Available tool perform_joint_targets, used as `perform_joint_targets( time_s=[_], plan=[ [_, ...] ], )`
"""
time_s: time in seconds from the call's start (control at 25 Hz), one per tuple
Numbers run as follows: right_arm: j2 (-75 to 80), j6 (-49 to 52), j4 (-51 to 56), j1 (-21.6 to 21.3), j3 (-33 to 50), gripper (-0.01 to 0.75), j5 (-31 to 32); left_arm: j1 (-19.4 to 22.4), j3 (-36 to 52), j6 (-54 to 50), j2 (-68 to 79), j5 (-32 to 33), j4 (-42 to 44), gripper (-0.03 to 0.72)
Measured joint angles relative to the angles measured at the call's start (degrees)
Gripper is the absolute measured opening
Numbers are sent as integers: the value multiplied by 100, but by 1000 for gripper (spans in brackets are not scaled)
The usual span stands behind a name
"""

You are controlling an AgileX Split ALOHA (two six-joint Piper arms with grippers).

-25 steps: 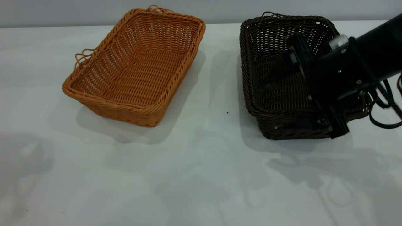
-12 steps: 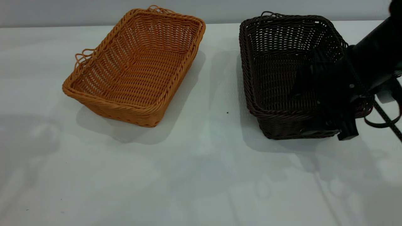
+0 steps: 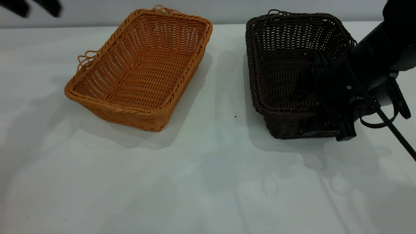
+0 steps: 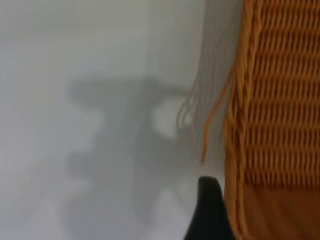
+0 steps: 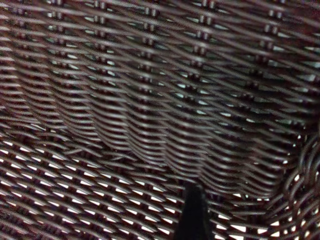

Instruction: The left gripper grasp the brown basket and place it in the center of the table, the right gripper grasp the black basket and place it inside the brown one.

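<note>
My left gripper needs to take the brown basket by its long rim, center it and square it before the black basket goes in, because the brown basket lies slanted off the center.
The brown basket rests on the white table, left of the middle. At the right is the black basket. My right gripper is shut on the black basket's near wall by its right corner, one finger inside and one outside. The right wrist view shows the inner finger against the dark weave. My left gripper hangs blurred in the far left corner, open and holding nothing. In the left wrist view one of its fingers shows beside the brown basket's rim and loop handle.
Bare tabletop separates the two baskets, with a tiny dark speck on it. The whole front half of the table is free. A grey wall closes off the far edge. Black cables hang from the right arm.
The black basket has shifted slightly left and back with the right gripper on it. The left gripper has come into view at the far left corner.
</note>
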Motion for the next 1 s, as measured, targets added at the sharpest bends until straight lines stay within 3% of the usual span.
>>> perform_joint_targets(
  time_s=[0.28,0.64,0.76,1.0],
  plan=[
    [0,0,0,0,-21,535,5,-147,-1326,15,1673,6,-98,499],
    [0,-154,0,0,-21,526,-43,-457,-1716,106,2615,-23,-159,475],
    [0,-177,0,0,-21,459,-62,-487,-1721,124,2654,-59,-124,384],
    [41,-177,0,0,-21,178,-67,-487,-1726,124,2654,-102,-54,115]
  ],
)
